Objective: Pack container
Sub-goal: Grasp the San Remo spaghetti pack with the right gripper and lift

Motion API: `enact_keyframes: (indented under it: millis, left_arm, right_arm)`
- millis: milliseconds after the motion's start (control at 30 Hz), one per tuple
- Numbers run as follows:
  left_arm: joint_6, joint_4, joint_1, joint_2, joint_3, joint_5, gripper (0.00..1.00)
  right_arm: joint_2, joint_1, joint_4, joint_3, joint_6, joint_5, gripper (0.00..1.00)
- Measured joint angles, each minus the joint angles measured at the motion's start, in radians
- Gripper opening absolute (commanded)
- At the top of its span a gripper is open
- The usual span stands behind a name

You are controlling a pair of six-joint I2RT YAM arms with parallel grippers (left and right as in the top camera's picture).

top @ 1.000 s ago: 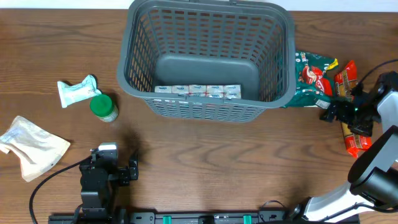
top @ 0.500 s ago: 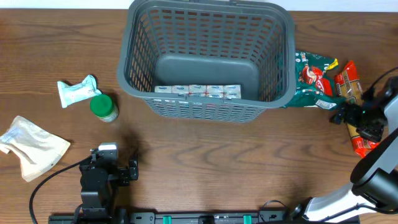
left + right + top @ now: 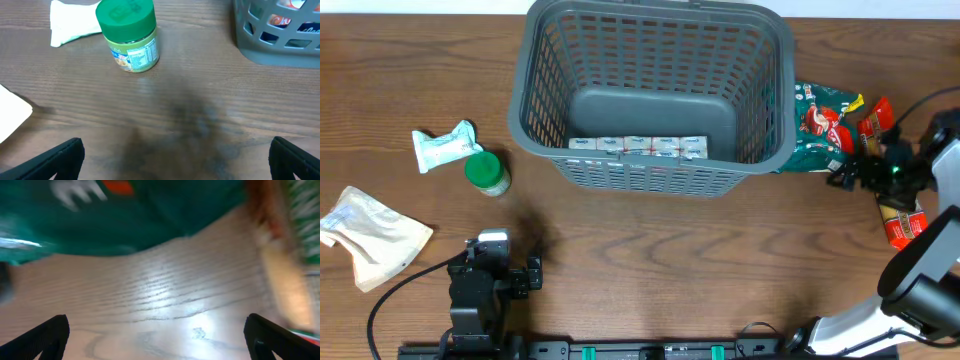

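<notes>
The red-orange pasta packet (image 3: 903, 227) is outside the open fingers of my right gripper, so next I move away from the green snack bag and put the fingers on both sides of the packet's middle (image 3: 286, 277).
The dark-grey slotted container (image 3: 655, 170) stands at the top middle of the table, with a row of white packets (image 3: 638, 147) on its floor by the near wall. Its corner shows in the left wrist view (image 3: 272, 47). My right gripper (image 3: 847, 178) is open and empty beside a green snack bag (image 3: 823, 130) and a red-orange pasta packet (image 3: 890, 200); the bag fills the top of the right wrist view (image 3: 125, 215). My left gripper (image 3: 525, 275) is open and empty near the front edge, below a green-lidded jar (image 3: 487, 173), which also shows in the left wrist view (image 3: 129, 36).
A white wrapped packet (image 3: 444, 146) lies next to the jar. A crumpled white pouch (image 3: 370, 235) lies at the far left. A black cable (image 3: 405, 285) runs along the table by the left arm.
My right gripper rose a little and shifted slightly left toward the green snack bag. The left arm has not moved.
</notes>
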Motion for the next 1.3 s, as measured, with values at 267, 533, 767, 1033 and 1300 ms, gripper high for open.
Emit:
enact_keyframes:
  millis: [267,533,767,1033,1300]
  left_arm:
    - [0.0,0.0,0.0,0.0,0.0,0.0,0.99]
    - [0.0,0.0,0.0,0.0,0.0,0.0,0.99]
    - [0.0,0.0,0.0,0.0,0.0,0.0,0.99]
    - [0.0,0.0,0.0,0.0,0.0,0.0,0.99]
    - [0.0,0.0,0.0,0.0,0.0,0.0,0.99]
  right_arm:
    - [-0.127,0.0,-0.004,0.182,-0.025,0.124,0.99]
    - [-0.144,0.0,0.053,0.234,-0.131,0.251,0.99]
    - [-0.124,0.0,0.068,0.234,-0.224,0.259,0.99]
    - [0.022,0.0,0.055,0.234,-0.251,0.256,0.99]
    - [0.15,-0.023,0.067,0.234,-0.251,0.253,0.99]
